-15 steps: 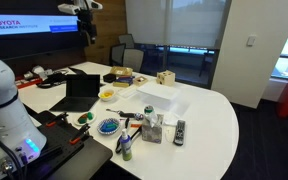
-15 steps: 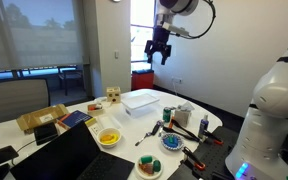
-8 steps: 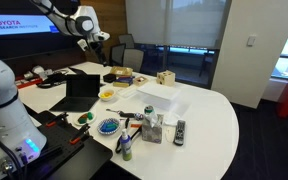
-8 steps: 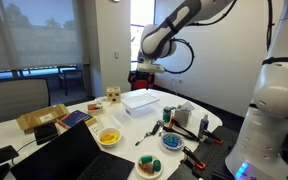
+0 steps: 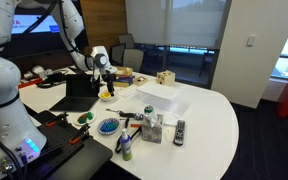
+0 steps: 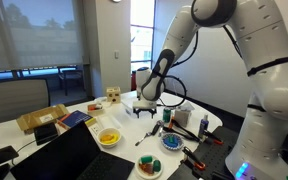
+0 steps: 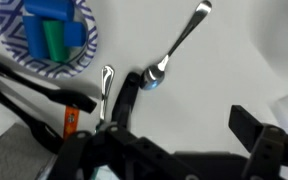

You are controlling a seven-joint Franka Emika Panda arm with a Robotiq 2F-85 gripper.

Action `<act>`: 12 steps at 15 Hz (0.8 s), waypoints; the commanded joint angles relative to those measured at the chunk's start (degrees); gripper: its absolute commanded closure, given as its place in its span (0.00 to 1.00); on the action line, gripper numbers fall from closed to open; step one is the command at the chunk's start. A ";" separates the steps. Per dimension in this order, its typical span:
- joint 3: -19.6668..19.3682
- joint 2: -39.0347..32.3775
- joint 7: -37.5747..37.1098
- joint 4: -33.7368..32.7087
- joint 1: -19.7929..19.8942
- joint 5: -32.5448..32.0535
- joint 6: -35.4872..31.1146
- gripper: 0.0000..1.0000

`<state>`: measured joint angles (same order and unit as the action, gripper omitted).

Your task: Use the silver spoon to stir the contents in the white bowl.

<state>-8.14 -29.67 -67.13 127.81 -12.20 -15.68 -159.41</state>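
I should keep lowering my gripper, because my open fingers are crosswise to the silver spoon's handle [image 7: 184, 33] and the handle's end lies free. I will go down toward that end [image 7: 203, 8] until my fingers straddle it.
The silver spoon [image 7: 179, 45] lies flat on the white table, its bowl end just beyond my left fingertip; it also shows in an exterior view [image 6: 149, 134]. My gripper [image 7: 189, 115] hangs above the table, open and empty, with the jaws spread wide. It shows in both exterior views [image 5: 104, 68] [image 6: 144, 107]. The white bowl [image 5: 107, 94] with the yellow contents [image 6: 109, 137] stands near the laptop, apart from the gripper. Its edge shows at the top right of the wrist view.
A round blue patterned dish [image 7: 44, 30] holding blue and green pieces sits beside the spoon. A second metal utensil [image 7: 106, 85] lies close to my left finger. A clear box [image 6: 142, 99], a laptop [image 5: 81, 90], bottles and a remote [image 5: 179, 131] stand around.
The arm has swung down from high above the table to just over the spoon and blue dish. The gripper stays open and empty.
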 commanded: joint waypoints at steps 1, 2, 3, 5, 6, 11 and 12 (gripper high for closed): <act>0.62 -11.93 -2.90 -9.58 -3.17 7.30 2.12 0.00; 0.90 -14.26 -2.53 -11.58 -3.56 9.49 2.56 0.00; 0.65 -16.21 -2.75 -13.22 -4.22 11.17 2.76 0.00; -0.23 -18.81 -3.09 -15.27 -5.21 13.99 2.53 0.00; -0.73 -19.32 -3.42 -15.56 -5.53 15.16 2.20 0.00; -1.73 -21.91 -4.15 -16.53 -6.08 19.38 1.99 0.00; -1.91 -22.19 -4.53 -16.34 -6.36 19.90 1.79 0.00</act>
<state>-9.02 -50.78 -69.19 112.28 -17.11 2.32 -158.85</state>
